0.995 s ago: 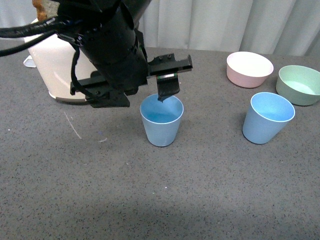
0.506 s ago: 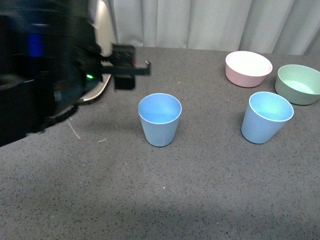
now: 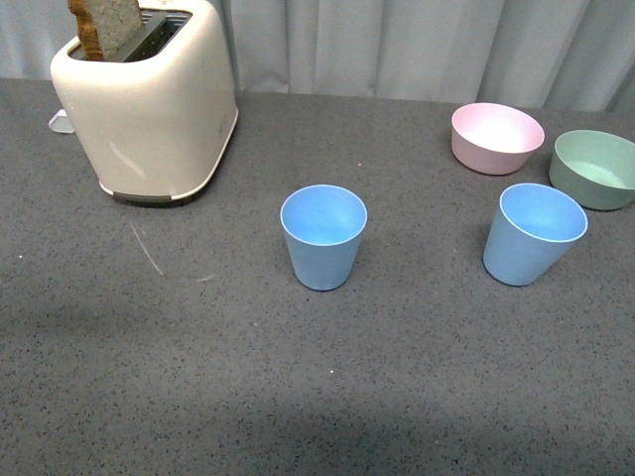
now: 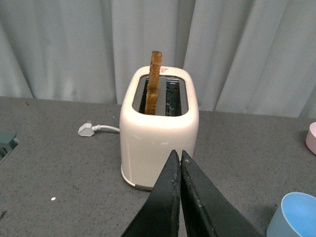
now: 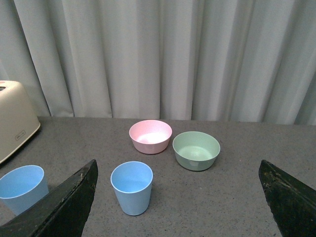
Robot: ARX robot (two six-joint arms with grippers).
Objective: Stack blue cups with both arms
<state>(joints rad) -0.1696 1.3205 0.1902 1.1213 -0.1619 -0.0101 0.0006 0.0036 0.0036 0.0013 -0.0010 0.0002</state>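
Note:
The light blue cup (image 5: 132, 187) gets narrower toward its base (image 5: 136, 210), so it will go down into the other cup almost to its rim when I lower it.
Two light blue cups stand upright and apart on the grey table: one (image 3: 323, 236) in the middle, one (image 3: 533, 233) to the right. Neither arm shows in the front view. In the left wrist view my left gripper (image 4: 178, 154) is shut and empty, its tips in front of the toaster; a cup's rim (image 4: 296, 217) shows beside it. In the right wrist view my right gripper (image 5: 180, 170) is open wide and empty, with the right cup (image 5: 132, 187) between its fingers and farther off, and the middle cup (image 5: 23, 187) at the edge.
A cream toaster (image 3: 149, 99) with a slice of bread (image 3: 104, 25) stands at the back left; its plug (image 4: 88, 130) lies on the table. A pink bowl (image 3: 496, 137) and a green bowl (image 3: 595, 169) sit at the back right, just behind the right cup.
My left arm has pulled back from above the middle cup to the left and out of the front view. The cups have not moved.

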